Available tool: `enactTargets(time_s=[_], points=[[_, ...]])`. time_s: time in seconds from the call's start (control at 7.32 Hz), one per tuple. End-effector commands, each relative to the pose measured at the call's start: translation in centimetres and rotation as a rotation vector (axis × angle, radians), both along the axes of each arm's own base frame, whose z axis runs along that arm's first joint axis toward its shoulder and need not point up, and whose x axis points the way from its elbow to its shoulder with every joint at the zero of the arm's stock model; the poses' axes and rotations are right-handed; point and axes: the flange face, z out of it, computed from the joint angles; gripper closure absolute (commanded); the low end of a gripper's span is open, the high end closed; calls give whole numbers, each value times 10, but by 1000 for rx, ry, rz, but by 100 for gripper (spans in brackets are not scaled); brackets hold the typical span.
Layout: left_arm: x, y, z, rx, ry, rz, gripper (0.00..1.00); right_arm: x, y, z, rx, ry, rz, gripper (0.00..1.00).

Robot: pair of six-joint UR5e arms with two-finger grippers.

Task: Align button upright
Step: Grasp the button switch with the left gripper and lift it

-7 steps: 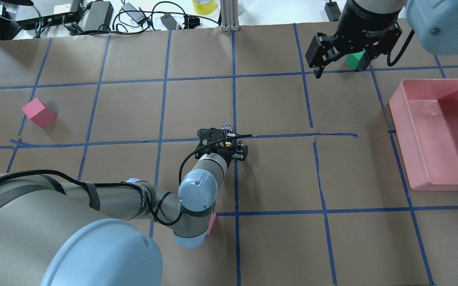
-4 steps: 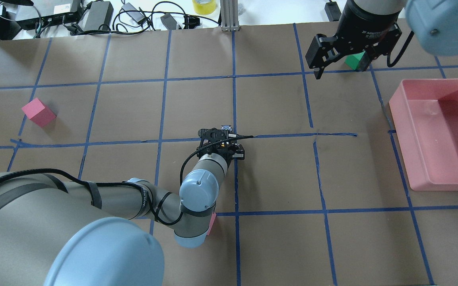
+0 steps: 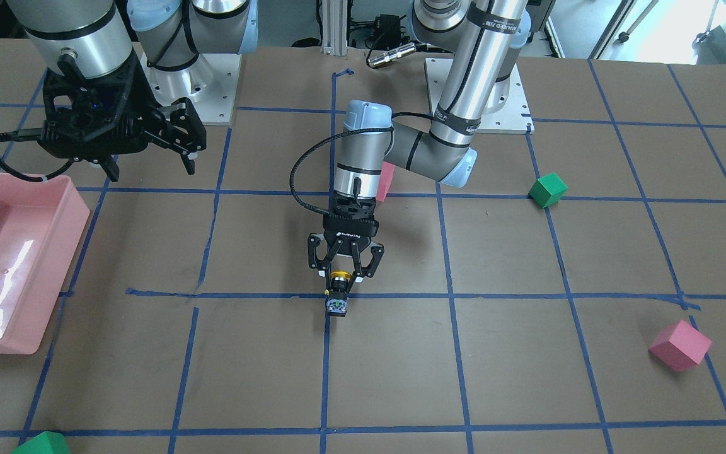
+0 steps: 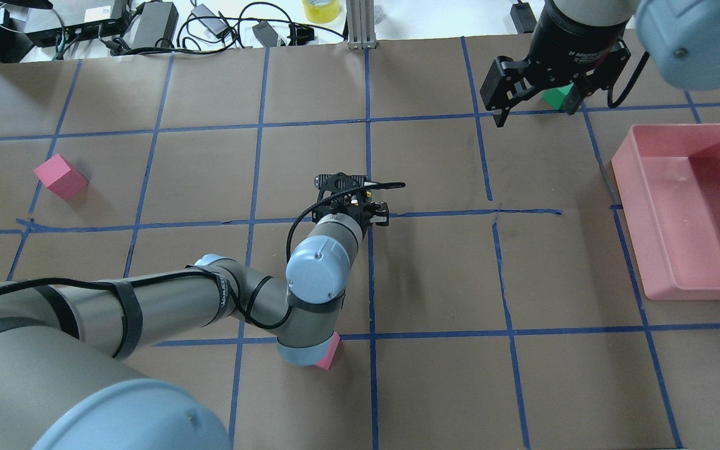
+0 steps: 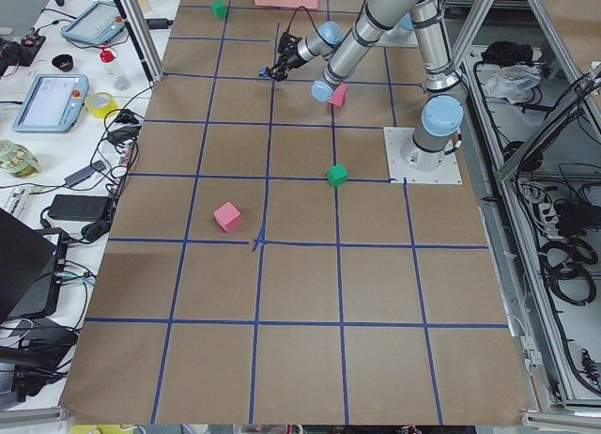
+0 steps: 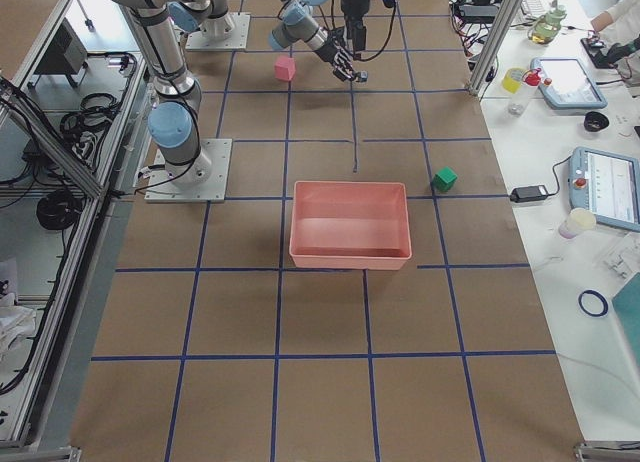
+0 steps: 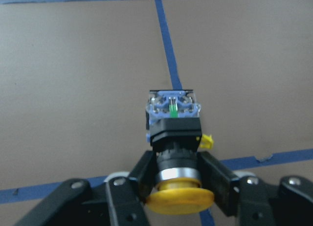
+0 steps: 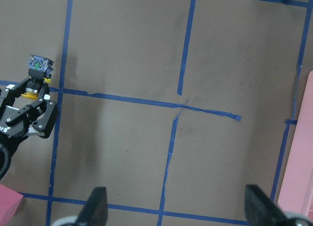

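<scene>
Next, my left gripper tips level until the button's yellow cap (image 3: pixel 341 275) faces up before it opens, because the button's contact block (image 3: pixel 336 306) sticks out from it at a slant.
The button (image 3: pixel 338 295) has a yellow cap, a black body and a light-blue contact block. It is held tilted above the centre tape crossing, cap toward the wrist and block pointing away. My left gripper (image 3: pixel 338 284) is shut on its black body just behind the cap. The left wrist view shows the button (image 7: pixel 173 138) between the fingers of the left gripper (image 7: pixel 177 169). In the overhead view the left gripper (image 4: pixel 360 203) hides the button. My right gripper (image 4: pixel 535 106) hangs open and empty at the far right; its camera sees the button (image 8: pixel 38 72).
A pink tray (image 4: pixel 691 128) stands at the right edge. A pink cube (image 4: pixel 60 177) lies far left, another pink cube (image 4: pixel 329 353) under my left elbow. A green cube (image 4: pixel 557 95) sits behind the right gripper, another green cube (image 3: pixel 547 190) beside the left arm.
My left arm has reached farther from the robot and its wrist has swung forward over the tape crossing. The right gripper has hardly moved.
</scene>
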Motion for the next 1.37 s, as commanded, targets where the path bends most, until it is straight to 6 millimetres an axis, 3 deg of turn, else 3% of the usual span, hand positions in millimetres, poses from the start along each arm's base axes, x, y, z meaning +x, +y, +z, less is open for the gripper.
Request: enactTargets(time_s=[0.0, 0.27, 0.55, 0.82, 1.23], points=[[0, -54, 61, 196, -65, 42, 100, 0, 0, -1, 3, 0, 0, 0], [6, -78, 102, 487, 24, 185, 100, 0, 1, -1, 8, 0, 0, 0], [9, -80, 107, 729, 195, 433, 100, 0, 1, -1, 8, 0, 0, 0], [31, -99, 80, 997, 487, 679, 100, 0, 1, -2, 10, 0, 0, 0], [46, -130, 40, 1167, 610, 864, 100, 0, 1, -5, 16, 1, 0, 0]])
